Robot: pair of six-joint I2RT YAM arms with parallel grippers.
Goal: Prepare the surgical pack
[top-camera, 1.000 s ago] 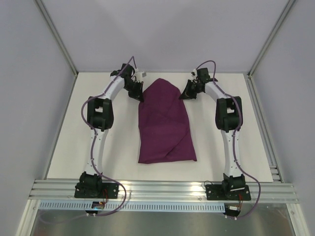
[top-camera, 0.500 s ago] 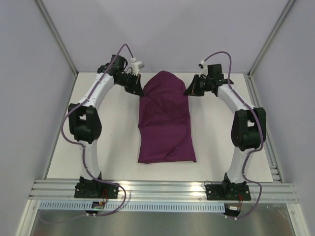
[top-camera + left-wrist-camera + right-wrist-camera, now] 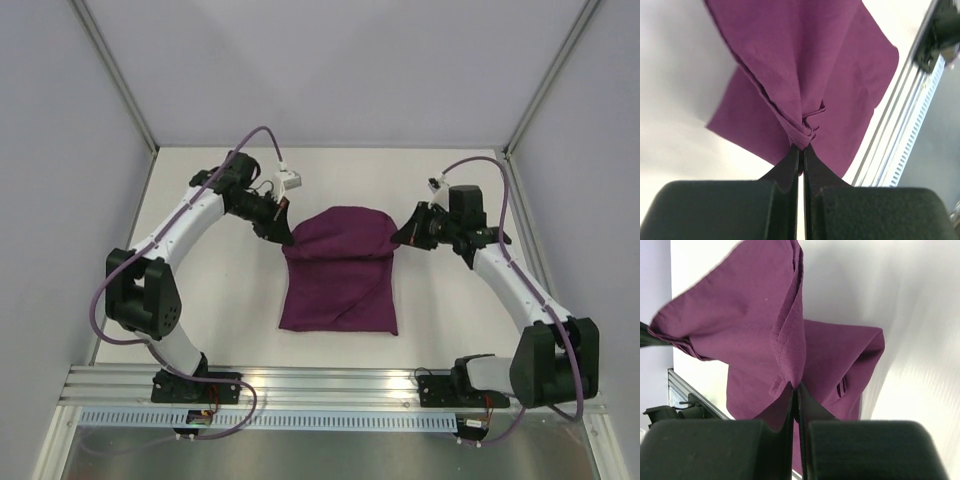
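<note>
The cloth's middle [image 3: 342, 232] sticks out beyond both pinched corners, so next my right gripper lets go of its corner, grabs the bulging far edge [image 3: 350, 210] and pulls it toward the rail.
The surgical pack shows only as a dark purple cloth [image 3: 338, 275] lying mid-table, its far part lifted and doubled back toward the near edge. My left gripper [image 3: 285, 238] is shut on the cloth's left fold corner [image 3: 805, 134]. My right gripper [image 3: 399, 240] is shut on the right fold corner [image 3: 790, 371]. In both wrist views the cloth [image 3: 805, 60] [image 3: 750, 325] hangs from the pinched edges over the white table. Whatever lies under the cloth is hidden.
White table top [image 3: 200, 290] is walled by grey panels at the left, right and back. An aluminium rail [image 3: 330, 385] carrying both arm bases runs along the near edge, also seen as the rail [image 3: 900, 115] in the left wrist view.
Both grippers have pulled the cloth's far end up and toward the near edge. The long pointed shape has become a shorter, folded one, and both arms have swung outward.
</note>
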